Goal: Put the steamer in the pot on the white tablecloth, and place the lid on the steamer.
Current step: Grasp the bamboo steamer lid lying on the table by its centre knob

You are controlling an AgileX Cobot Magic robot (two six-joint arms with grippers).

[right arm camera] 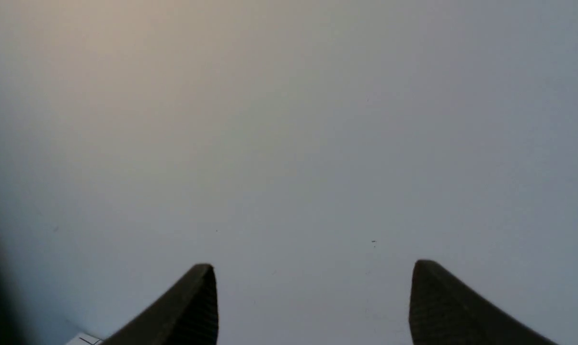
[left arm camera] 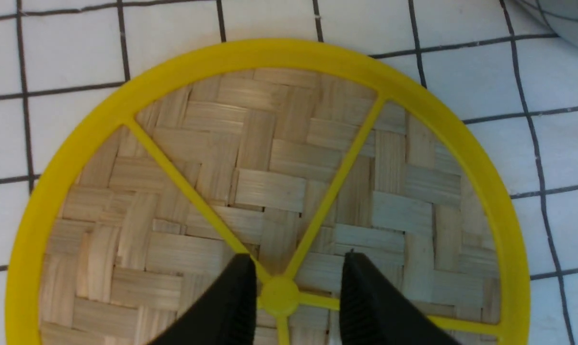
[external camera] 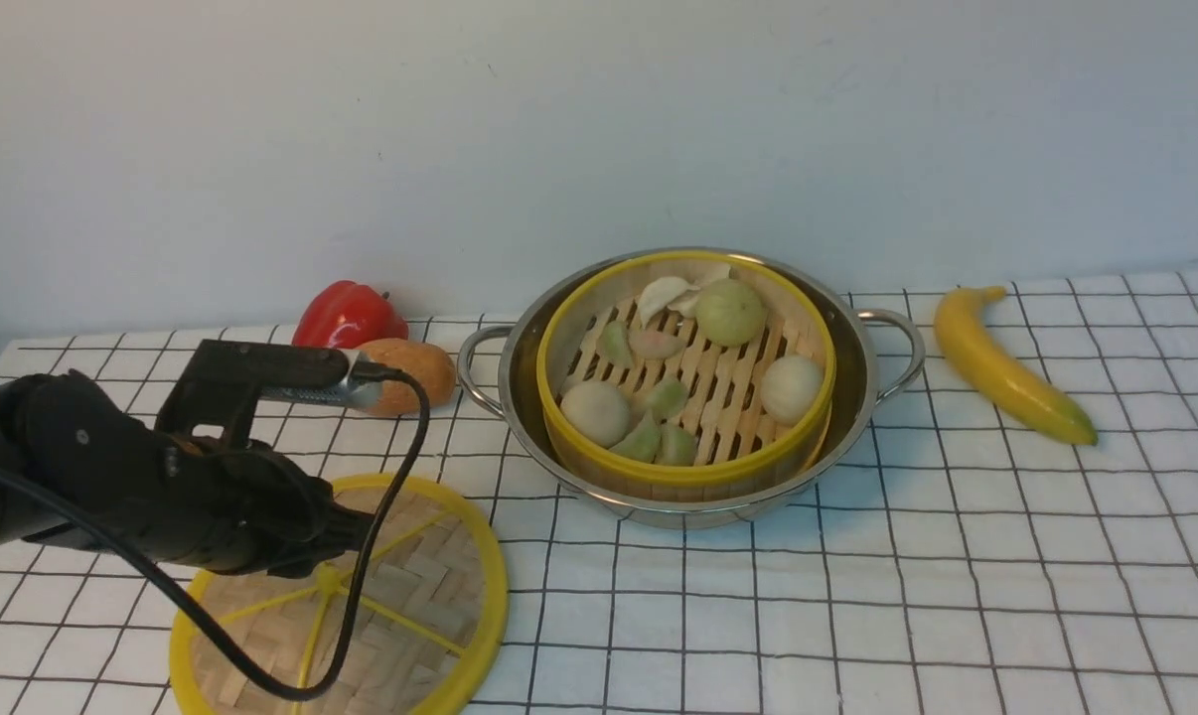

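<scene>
The lid [external camera: 380, 638] will come to rest level over the steamer when the robot lowers it, since the pale buns [external camera: 596, 412] and green dumplings sit lower than the steamer's yellow rim.
The steamer [external camera: 715, 382], a yellow-rimmed bamboo basket with pale buns and green dumplings, sits inside the shiny steel pot [external camera: 859, 392] on the white tablecloth [external camera: 957, 596]. The lid [external camera: 430, 596], a flat woven disc with yellow rim and spokes, lies on the cloth at the front left. My left gripper [external camera: 336, 566] is down over the lid's middle. In the left wrist view the lid [left arm camera: 270, 182] fills the picture, and the left gripper [left arm camera: 296, 261] is open, its black fingers on either side of the yellow centre knob [left arm camera: 279, 294]. My right gripper [right arm camera: 313, 268] is open, empty and faces a blank wall.
A red pepper [external camera: 349, 313] and a brown bread roll [external camera: 415, 372] lie left of the pot, just behind my left arm. A yellow banana [external camera: 1006, 367] lies to the pot's right. The pot's rim [left arm camera: 557, 24] shows at a corner of the left wrist view.
</scene>
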